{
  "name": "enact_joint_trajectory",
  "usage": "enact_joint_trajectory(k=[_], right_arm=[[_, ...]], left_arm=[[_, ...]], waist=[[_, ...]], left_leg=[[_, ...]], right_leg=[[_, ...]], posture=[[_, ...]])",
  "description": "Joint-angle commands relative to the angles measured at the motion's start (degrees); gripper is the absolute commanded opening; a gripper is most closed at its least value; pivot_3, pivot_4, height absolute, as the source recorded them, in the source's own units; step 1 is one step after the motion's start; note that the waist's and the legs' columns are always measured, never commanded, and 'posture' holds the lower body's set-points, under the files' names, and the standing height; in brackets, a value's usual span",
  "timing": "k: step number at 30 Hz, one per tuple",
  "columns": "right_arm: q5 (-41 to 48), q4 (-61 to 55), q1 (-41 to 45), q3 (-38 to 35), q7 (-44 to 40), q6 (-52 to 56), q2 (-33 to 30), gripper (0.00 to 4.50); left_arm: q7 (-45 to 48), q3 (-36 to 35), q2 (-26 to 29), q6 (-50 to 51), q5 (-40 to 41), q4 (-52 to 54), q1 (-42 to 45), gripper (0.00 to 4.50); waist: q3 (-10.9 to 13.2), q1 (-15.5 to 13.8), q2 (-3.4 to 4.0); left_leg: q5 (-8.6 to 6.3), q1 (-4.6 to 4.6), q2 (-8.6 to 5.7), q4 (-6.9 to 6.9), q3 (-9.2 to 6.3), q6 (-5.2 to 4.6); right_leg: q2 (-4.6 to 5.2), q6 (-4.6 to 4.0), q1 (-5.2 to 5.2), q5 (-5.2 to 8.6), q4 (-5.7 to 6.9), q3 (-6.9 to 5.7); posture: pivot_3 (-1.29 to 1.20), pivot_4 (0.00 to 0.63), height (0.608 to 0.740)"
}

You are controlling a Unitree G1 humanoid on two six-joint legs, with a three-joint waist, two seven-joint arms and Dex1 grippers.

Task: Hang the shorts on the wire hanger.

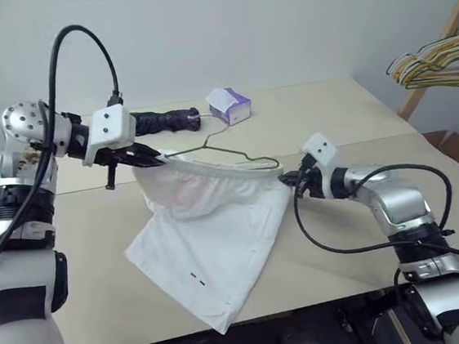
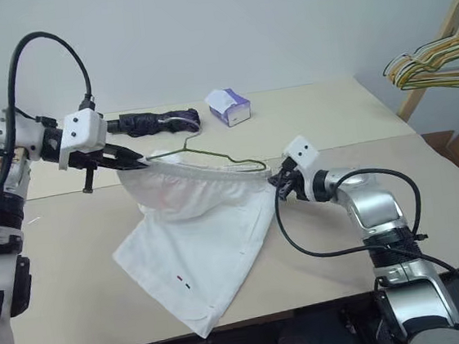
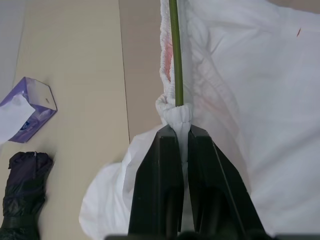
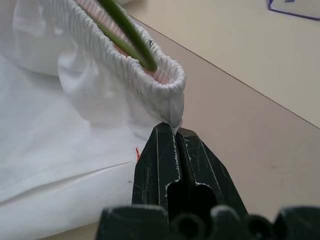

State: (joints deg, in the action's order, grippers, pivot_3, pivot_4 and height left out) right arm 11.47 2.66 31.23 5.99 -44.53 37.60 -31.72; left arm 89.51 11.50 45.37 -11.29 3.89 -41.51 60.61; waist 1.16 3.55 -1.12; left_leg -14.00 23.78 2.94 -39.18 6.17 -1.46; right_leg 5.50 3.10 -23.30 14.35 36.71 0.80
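My right gripper is holding only cloth [image 4: 170,114] below the shorts' waistband. It should let go and grip the waistband together with the wire hanger's end [image 4: 149,65] before it lifts both.
The white shorts [image 1: 211,231] hang stretched between my two grippers above the beige table [image 1: 347,118], their legs trailing onto it. The thin wire hanger [image 1: 229,152] runs inside the gathered waistband, and its hook rises behind. My left gripper [image 1: 156,159] is shut on the waistband's left end; in the left wrist view the greenish wire [image 3: 175,60] goes into the bunched fabric [image 3: 177,112] just ahead of the fingertips [image 3: 167,140]. At the waistband's right end my right gripper [image 1: 288,181] is shut, pinching a fold below the elastic [image 4: 150,85], with the wire [image 4: 127,35] inside the opening.
A white-and-purple tissue box [image 1: 229,105] and a dark rolled object [image 1: 166,119] lie at the back of the table. A bunch of coloured hangers [image 1: 439,59] hangs on a wooden rack at the far right. The table's front edge lies under the shorts' hem.
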Motion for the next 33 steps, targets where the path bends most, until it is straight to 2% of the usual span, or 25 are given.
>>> enact_joint_trajectory(k=[1, 5, 8, 15, 24, 33], right_arm=[[-0.8, -2.8, -0.3, -1.5, 0.7, -1.4, -1.9, 0.06], [-1.1, -5.4, 0.3, -1.7, 1.4, -1.5, -2.7, 0.06], [-2.8, -10.1, 1.1, 0.6, -0.8, -3.0, -5.9, 0.06], [-4.8, -17.9, 11.4, 7.8, -9.0, 0.3, -13.7, 0.06], [-9.9, -15.7, 26.0, 17.6, -14.1, 6.5, -12.5, 0.06], [-13.4, -11.0, 25.7, 19.9, -13.1, 2.4, -9.5, 0.06]], left_arm=[[-0.2, -0.7, 0.8, -0.9, -1.2, -0.1, 1.3, 0.00], [1.2, 0.0, 1.1, -1.5, -2.1, 0.6, 0.6, 0.00], [0.2, 0.1, 0.6, -1.2, -2.9, 0.5, 0.9, 0.00], [-4.8, 0.2, -1.6, -1.2, -5.6, -0.4, 2.2, 0.00], [-6.6, -0.7, -3.4, -1.2, -5.1, 1.4, 2.1, 0.00], [-7.2, -1.9, -3.7, 0.3, -3.5, 4.1, 0.4, 0.00]], waist=[[0.0, 0.0, 0.00], [0.0, 0.3, 0.00], [0.0, 0.3, 0.01], [0.0, 0.2, 0.02], [0.0, 0.4, 0.02], [0.0, 0.3, 0.01]], left_leg=[[0.00, 0.00, 0.00, 0.00, 0.00, 0.00], [0.00, 0.00, 0.00, 0.00, 0.01, 0.00], [0.00, 0.00, 0.00, 0.00, 0.01, 0.00], [-0.01, 0.00, 0.00, -0.02, 0.03, -0.02], [-0.02, 0.09, 0.01, -0.02, 0.13, -0.03], [-0.02, 0.24, 0.00, -0.05, 0.14, -0.02]], right_leg=[[0.00, 0.00, 0.00, 0.00, 0.00, 0.00], [0.00, 0.00, 0.00, 0.00, 0.00, 0.01], [0.00, 0.00, -0.01, 0.00, -0.01, 0.01], [0.02, 0.01, -0.07, 0.01, -0.01, 0.04], [0.03, 0.00, -0.28, 0.01, 0.06, 0.13], [0.04, 0.00, -0.40, 0.01, 0.10, 0.12]], posture=[[-0.02, 0.000, 0.740], [-0.03, 0.000, 0.740], [-0.03, 0.000, 0.740], [-0.04, 0.000, 0.740], [-0.05, 0.000, 0.740], [-0.03, 0.000, 0.740]])
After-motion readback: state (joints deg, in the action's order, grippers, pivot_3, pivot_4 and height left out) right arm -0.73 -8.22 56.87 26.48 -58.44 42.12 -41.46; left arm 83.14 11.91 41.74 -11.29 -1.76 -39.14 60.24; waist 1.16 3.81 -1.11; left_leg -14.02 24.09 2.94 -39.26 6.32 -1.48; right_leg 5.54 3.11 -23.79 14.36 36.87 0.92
